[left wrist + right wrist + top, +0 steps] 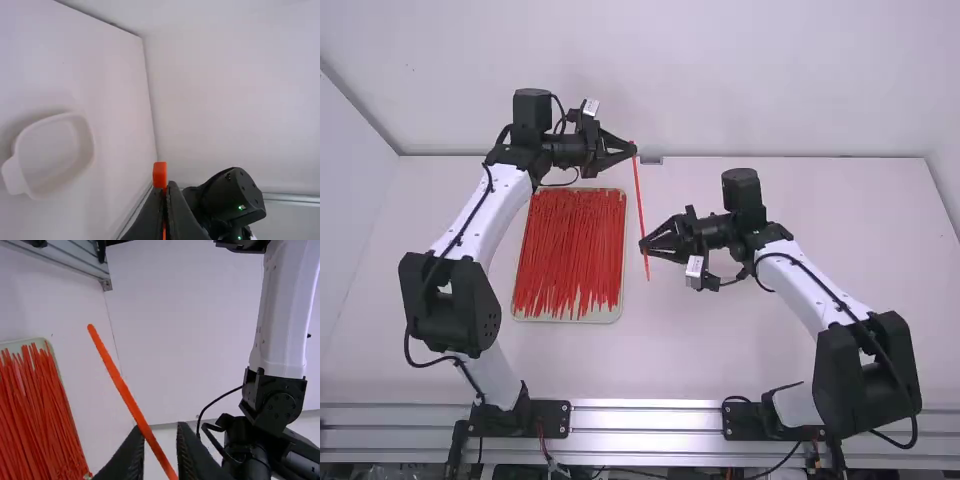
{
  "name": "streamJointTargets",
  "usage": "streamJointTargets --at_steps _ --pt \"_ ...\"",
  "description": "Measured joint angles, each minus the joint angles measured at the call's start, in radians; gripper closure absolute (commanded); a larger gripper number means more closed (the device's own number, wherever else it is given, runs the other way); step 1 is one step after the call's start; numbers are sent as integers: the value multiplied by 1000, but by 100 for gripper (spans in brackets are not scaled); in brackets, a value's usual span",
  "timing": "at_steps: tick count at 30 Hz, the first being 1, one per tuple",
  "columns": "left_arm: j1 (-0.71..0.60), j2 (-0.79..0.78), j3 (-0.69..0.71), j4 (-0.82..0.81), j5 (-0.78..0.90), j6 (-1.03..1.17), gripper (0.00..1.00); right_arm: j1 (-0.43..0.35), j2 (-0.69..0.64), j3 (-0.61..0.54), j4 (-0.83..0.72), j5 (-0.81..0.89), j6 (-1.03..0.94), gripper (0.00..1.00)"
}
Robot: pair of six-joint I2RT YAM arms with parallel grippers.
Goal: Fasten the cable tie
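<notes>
The strap [639, 195] is thin and its tail hangs free [647, 270]. The strap will curve into a loop when I bring the tail to the head.
A single red cable tie [640, 205] is held roughly level above the table, running from back to front. My left gripper [630, 152] is shut on its back end, and the tie's square head [159, 175] pokes out just past the closed fingers [172, 210]. Nearer the front, my right gripper [643, 240] is open around the tie's strap. The strap [120, 382] passes between the two fingers, close to one finger [134, 452] and with a gap to the other. The pointed tail [647, 275] sticks out free in front of the right gripper.
A beige tray [615, 318] with dozens of loose red cable ties [570, 250] lies on the white table left of the held tie, and it also appears in the right wrist view [30, 405]. A white dish-like shape [50, 152] is in the left wrist view.
</notes>
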State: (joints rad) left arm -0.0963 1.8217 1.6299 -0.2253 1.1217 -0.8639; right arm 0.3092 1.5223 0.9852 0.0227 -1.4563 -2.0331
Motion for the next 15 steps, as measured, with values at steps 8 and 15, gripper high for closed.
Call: streamJointTargets --at_steps 8,15 --pt "0 0 0 0 0 0 98 -5 0 0 0 0 0 100" --pt "0 0 0 -3 -8 0 98 -8 0 0 0 1 10 100"
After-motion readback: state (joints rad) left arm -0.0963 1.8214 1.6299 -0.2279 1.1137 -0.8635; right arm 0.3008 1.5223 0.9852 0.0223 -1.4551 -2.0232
